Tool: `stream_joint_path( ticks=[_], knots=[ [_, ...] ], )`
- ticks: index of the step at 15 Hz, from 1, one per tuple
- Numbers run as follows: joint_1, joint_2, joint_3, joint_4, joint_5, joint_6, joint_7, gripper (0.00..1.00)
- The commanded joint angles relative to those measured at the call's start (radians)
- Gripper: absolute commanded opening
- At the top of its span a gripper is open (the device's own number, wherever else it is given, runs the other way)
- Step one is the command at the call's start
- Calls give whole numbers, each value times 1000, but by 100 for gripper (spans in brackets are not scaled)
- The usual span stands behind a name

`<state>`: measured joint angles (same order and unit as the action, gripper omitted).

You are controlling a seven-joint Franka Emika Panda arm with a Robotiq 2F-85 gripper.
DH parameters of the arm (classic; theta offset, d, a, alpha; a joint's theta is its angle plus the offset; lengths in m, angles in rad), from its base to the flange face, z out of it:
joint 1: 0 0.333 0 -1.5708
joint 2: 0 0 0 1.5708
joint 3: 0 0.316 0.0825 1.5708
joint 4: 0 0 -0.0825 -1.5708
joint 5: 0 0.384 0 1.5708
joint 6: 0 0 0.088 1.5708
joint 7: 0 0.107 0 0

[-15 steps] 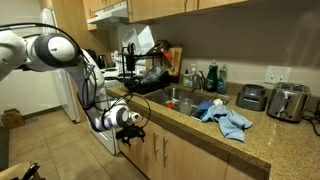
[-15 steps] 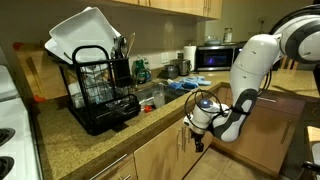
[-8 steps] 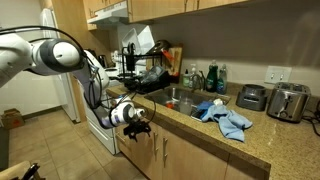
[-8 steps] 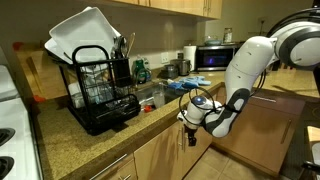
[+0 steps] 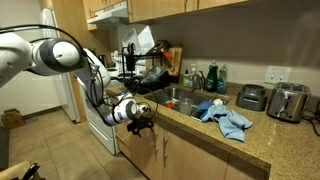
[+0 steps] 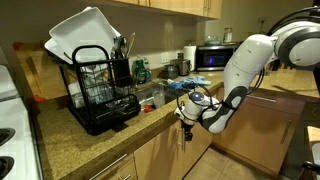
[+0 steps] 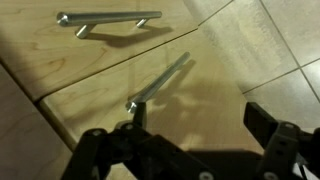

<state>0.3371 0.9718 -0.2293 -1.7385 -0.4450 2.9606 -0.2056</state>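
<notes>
The near end of the diagonal handle (image 7: 132, 104) lines up with one finger. I should move my gripper over to get the handle (image 7: 164, 79) between its fingers before going in.
My gripper (image 7: 198, 125) is open and empty, its two dark fingers spread wide at the bottom of the wrist view. It faces a wooden cabinet front just below the granite counter edge. A slim metal bar handle (image 7: 158, 84) runs diagonally just above my left finger (image 7: 135, 132), and its near end is close to that fingertip. A second metal handle (image 7: 108, 19) lies level higher up. In both exterior views the gripper (image 5: 140, 122) (image 6: 187, 130) hangs against the lower cabinet doors, under the counter beside the sink.
A black dish rack (image 6: 100, 95) with white plates stands on the counter (image 6: 130, 130). A blue cloth (image 5: 225, 118) lies by the sink, with a toaster (image 5: 288, 100) beyond. A microwave (image 6: 215, 57) sits at the back. A white appliance (image 5: 70, 95) stands behind the arm.
The gripper has moved a little up and closer to the cabinet front under the counter edge. It has stayed open.
</notes>
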Motion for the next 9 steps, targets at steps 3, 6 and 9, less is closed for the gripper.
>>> stream_joint_path(
  ticks=[3,6,9],
  knots=[
    [9,-25,-30,-20,-41,11,0,100],
    [33,-35,-60,-41,-74,24,-1,100],
    [51,-39,-95,-47,-119,24,-5,100]
  ],
)
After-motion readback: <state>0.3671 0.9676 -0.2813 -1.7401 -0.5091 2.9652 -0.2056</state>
